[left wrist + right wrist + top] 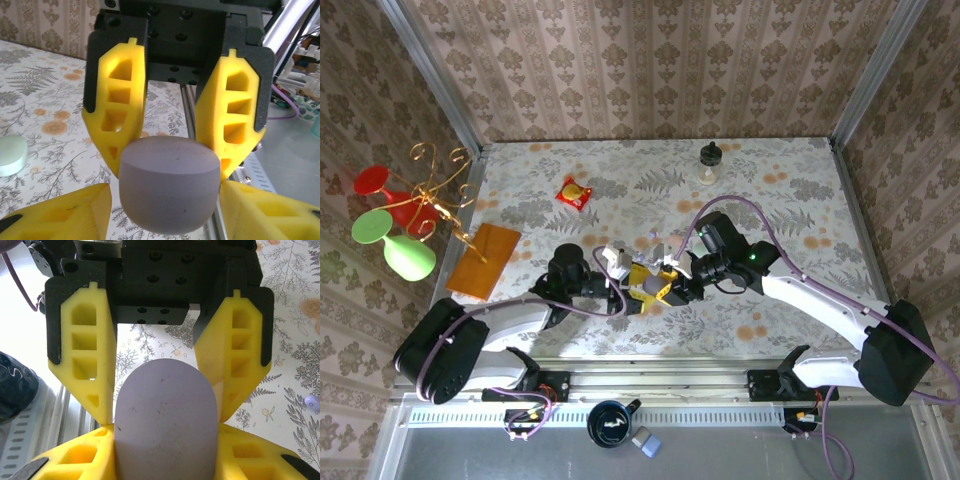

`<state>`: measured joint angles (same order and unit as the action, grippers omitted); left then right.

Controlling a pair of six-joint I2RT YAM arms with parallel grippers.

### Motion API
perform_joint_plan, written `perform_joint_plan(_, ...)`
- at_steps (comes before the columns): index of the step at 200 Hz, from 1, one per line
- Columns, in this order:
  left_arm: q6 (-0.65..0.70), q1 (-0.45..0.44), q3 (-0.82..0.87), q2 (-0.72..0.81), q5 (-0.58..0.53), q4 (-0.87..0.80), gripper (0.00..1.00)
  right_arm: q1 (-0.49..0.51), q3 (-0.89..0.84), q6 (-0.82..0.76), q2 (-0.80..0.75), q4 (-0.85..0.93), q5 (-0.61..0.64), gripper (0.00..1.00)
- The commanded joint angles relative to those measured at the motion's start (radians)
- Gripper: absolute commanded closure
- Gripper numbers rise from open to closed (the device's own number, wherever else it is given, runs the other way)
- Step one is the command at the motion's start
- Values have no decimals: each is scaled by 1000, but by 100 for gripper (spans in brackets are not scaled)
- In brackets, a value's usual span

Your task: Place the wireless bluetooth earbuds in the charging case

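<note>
The closed charging case (654,286) is held by its sides in my right gripper, with my left gripper still open around it. My left gripper should close on it next and keep hold of it while my right gripper lets go and then opens the lid (165,415).
The lilac charging case (170,187) hangs above the table between both grippers, which meet head-on near the front middle. In the left wrist view my left gripper (165,202) has its yellow fingers (65,210) against the case's two sides, closing on it. From the opposite side my right gripper (170,165) clamps the same case. In the right wrist view the case (167,420) stands upright in my right gripper (165,452), and the left gripper (165,407) flanks it. A tiny lilac earbud (311,402) lies on the table. From above, the left gripper (636,290) and right gripper (667,285) touch tips.
A pale green round case (10,155) lies on the floral table (770,190). A red packet (574,193) and a small bottle (710,162) sit further back, and the wooden base of a gold goblet stand is at the left. Coloured goblets (395,225) stand at the left wall. A dark mug (610,422) sits below the front rail.
</note>
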<state>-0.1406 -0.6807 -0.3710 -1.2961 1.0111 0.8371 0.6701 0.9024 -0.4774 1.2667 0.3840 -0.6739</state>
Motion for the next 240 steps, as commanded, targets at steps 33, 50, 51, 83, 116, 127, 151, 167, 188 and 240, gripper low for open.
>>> perform_joint_plan(33,-17,-2,-8,-10,51,68,53,7,24,-36,-19,44,-66,70)
perform_joint_plan(50,-9,-3,-11,-9,56,59,59,6,27,-46,-15,58,-70,70)
perform_joint_plan(51,-9,-3,-11,-9,56,60,59,6,27,-46,-15,58,-71,70)
perform_joint_plan(83,-6,-6,-15,-8,66,65,74,6,35,-52,-8,70,-71,69)
perform_joint_plan(116,4,-6,-9,-5,63,69,82,5,29,-50,-19,62,-53,61)
perform_joint_plan(127,11,-5,-5,-3,60,71,82,4,19,-38,-28,50,-39,56)
perform_joint_plan(151,25,-2,2,4,56,72,81,-15,3,5,-48,19,-36,46)
perform_joint_plan(167,38,0,7,8,56,71,81,-32,-11,30,-64,-2,-34,42)
perform_joint_plan(188,55,0,8,16,57,67,81,-61,-44,67,-95,-54,-31,39)
perform_joint_plan(240,56,1,10,27,48,72,80,-86,-65,118,-126,-102,32,38)
